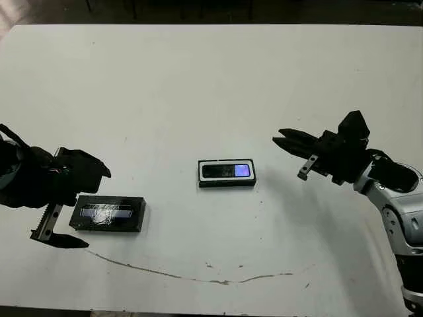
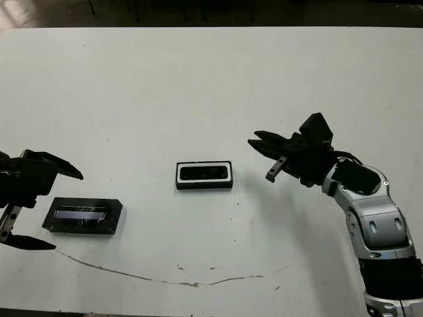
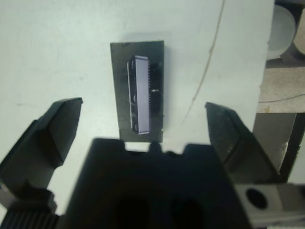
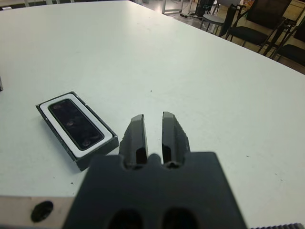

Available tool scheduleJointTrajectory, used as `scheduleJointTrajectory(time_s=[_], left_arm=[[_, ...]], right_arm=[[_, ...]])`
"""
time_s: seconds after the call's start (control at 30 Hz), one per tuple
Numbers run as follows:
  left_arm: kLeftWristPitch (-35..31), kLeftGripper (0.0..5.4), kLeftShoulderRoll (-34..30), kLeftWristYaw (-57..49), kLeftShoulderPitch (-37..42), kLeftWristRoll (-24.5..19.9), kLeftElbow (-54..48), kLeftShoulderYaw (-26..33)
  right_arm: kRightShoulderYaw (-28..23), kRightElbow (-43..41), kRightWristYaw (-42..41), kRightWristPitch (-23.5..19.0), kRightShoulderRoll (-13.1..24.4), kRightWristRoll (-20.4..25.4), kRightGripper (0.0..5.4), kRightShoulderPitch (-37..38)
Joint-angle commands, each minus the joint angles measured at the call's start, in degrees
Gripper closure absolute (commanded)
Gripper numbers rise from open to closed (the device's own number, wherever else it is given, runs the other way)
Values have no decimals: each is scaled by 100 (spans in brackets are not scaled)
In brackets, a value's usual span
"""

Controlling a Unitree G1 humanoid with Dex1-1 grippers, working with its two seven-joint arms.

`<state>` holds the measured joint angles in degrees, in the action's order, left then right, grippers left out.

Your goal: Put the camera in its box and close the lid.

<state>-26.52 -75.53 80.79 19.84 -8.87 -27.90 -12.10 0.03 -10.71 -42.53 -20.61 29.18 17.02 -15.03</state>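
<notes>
The lid (image 1: 107,212) has deep sides (image 1: 106,229) and a wider outline. It should slide down over the box's sides when I lower it.
The box (image 1: 227,183), a black tray with a white lining, sits at the table's middle. The camera (image 1: 225,171) lies flat inside it, its blue-violet patch at the right end. In the right wrist view the camera (image 4: 76,125) fills the tray. The lid (image 1: 108,214), black with a glossy window, lies to the box's left, apart from it. My left gripper (image 1: 96,209) hovers over the lid's left end, open, its fingers (image 3: 59,124) spread wider than the lid (image 3: 140,86). My right gripper (image 1: 282,138) is to the right of the box, shut and holding nothing.
A thin brown line (image 1: 198,277) curves across the table near its front edge. Chairs (image 4: 252,24) stand beyond the far side of the table. The table's edge (image 3: 264,71) runs to the right of the lid in the left wrist view.
</notes>
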Motion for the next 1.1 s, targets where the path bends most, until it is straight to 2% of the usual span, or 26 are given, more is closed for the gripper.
scheduleJointTrajectory(time_s=[0.03,0.43,0.6,0.77,0.9,1.1], left_arm=[[-97,1,102,64,114,256,75,-273],[199,1,381,90,102,632,557,-504],[-139,1,360,98,110,831,525,-582],[110,1,465,27,-46,893,791,-563],[-144,1,454,14,-70,1058,730,-632],[-105,1,501,-62,-198,1167,833,-660]], right_arm=[[38,-24,20,-122,72,-26,540,80],[74,-68,-2,-210,88,-13,540,89],[75,-42,-2,-197,73,-2,540,86],[95,-83,2,-214,113,-41,540,90],[79,-91,-5,-231,134,-31,540,98],[63,-92,-27,-219,124,6,540,117]])
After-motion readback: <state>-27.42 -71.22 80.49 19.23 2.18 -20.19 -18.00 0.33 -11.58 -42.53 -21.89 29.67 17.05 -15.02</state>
